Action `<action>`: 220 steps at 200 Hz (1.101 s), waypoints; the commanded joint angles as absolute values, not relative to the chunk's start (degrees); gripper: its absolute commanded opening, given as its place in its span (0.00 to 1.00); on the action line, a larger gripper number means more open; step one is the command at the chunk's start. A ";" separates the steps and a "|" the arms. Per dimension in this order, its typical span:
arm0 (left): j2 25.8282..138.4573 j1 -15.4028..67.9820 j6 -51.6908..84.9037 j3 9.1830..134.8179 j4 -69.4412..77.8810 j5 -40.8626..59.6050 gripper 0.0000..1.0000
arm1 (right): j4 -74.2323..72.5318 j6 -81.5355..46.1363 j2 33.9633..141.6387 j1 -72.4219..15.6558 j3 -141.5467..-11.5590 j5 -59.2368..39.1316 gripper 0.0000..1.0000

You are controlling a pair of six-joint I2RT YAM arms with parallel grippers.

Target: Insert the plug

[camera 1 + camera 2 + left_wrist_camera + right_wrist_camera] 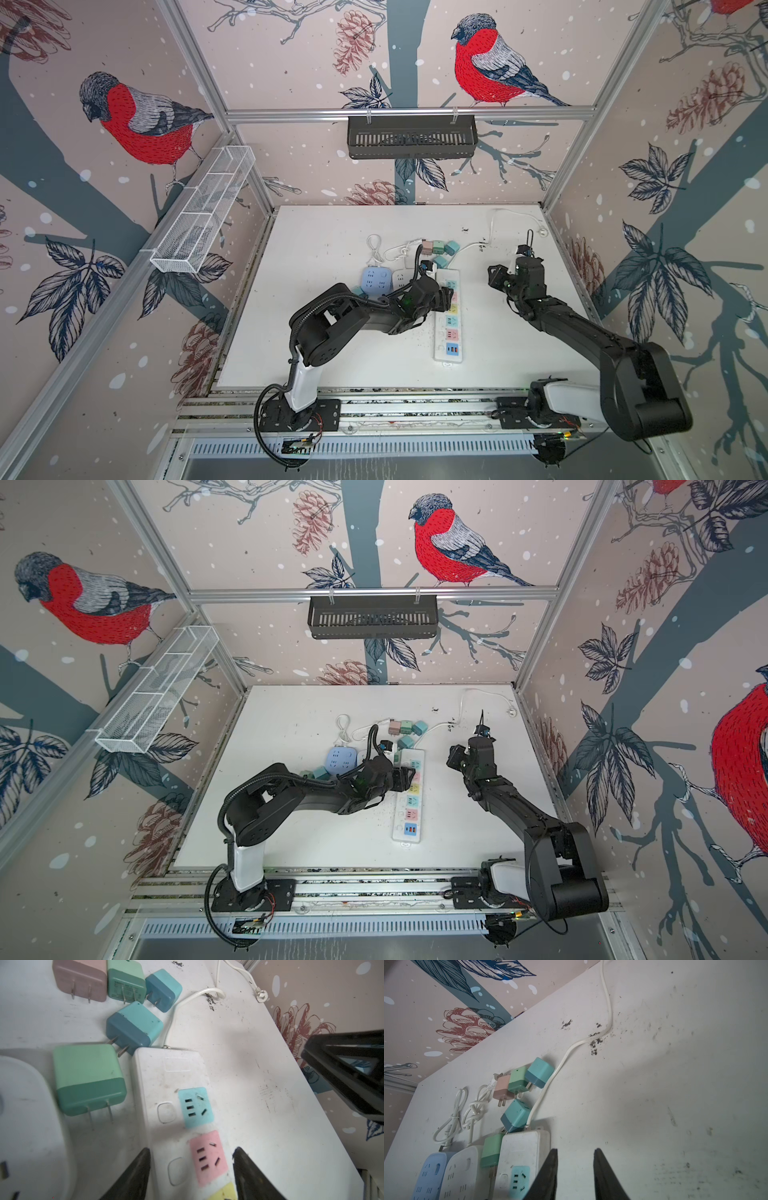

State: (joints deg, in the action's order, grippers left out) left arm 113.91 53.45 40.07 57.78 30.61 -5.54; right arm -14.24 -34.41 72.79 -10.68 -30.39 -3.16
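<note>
The white power strip's far end [450, 272] points at the loose plugs, so the robot's left gripper should turn it crosswise while the right gripper guides the power strip's near end [449, 357].
A white power strip [448, 332] with coloured sockets lies mid-table, in both top views [409, 812]. My left gripper [192, 1149] straddles it at the pink socket [207, 1157]; its fingers press both long edges. Loose plugs lie by the strip's far end: a green plug [89, 1078] beside it, a blue plug [135, 1024] at its corner, and pink, green and blue ones [436, 247] farther back. My right gripper [575, 1150] hovers over bare table just right of the strip's far end [525, 1147], its fingers a little apart with nothing between them.
A blue socket cube [376, 280] and a white one [401, 278] with coiled cords sit left of the strip. The strip's white cord [494, 224] runs to the back right corner. A black basket [411, 137] and a white wire basket [203, 208] hang on the walls.
</note>
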 commanded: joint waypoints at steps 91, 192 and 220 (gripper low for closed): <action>122.16 53.26 32.18 71.80 24.37 0.18 0.71 | 0.38 -53.58 53.24 -34.15 -16.05 12.71 0.21; 127.53 52.82 22.88 79.95 26.01 16.53 0.71 | -4.26 -61.23 43.89 -57.75 -7.39 18.17 0.32; 127.97 52.82 21.45 80.24 26.43 21.23 0.71 | -8.23 -61.44 51.37 -61.29 -8.97 20.08 0.32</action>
